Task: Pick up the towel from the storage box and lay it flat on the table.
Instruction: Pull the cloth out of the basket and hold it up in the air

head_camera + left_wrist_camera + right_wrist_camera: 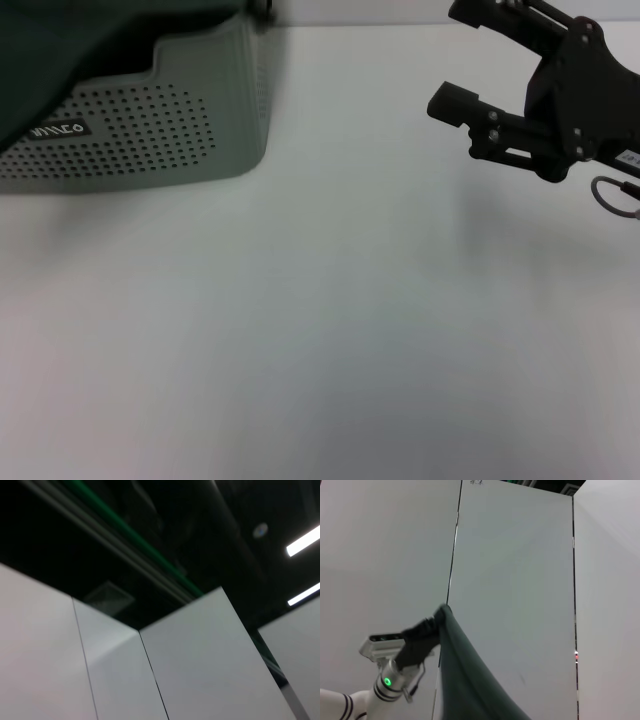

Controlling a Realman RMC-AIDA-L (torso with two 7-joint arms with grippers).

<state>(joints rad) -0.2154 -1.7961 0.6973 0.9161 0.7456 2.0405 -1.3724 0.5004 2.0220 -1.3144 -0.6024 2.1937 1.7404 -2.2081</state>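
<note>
Next, my left gripper lowers the towel over the table [290, 240], since it is holding the towel high over the storage box, far from my right gripper.
The dark green towel [80, 40] hangs over the storage box [210, 110] at the table's [320, 340] far left and covers the box's top. In the right wrist view my left gripper [438, 617] is shut on one corner of the towel [470, 680] and holds it up high, with the cloth draping down from it. My right gripper [448, 55] is open and empty. It hovers above the table at the far right, well apart from the box. The left wrist view shows only wall panels and ceiling.
The box's dark label [58, 130] faces me. White wall panels [515, 555] stand behind the work area.
</note>
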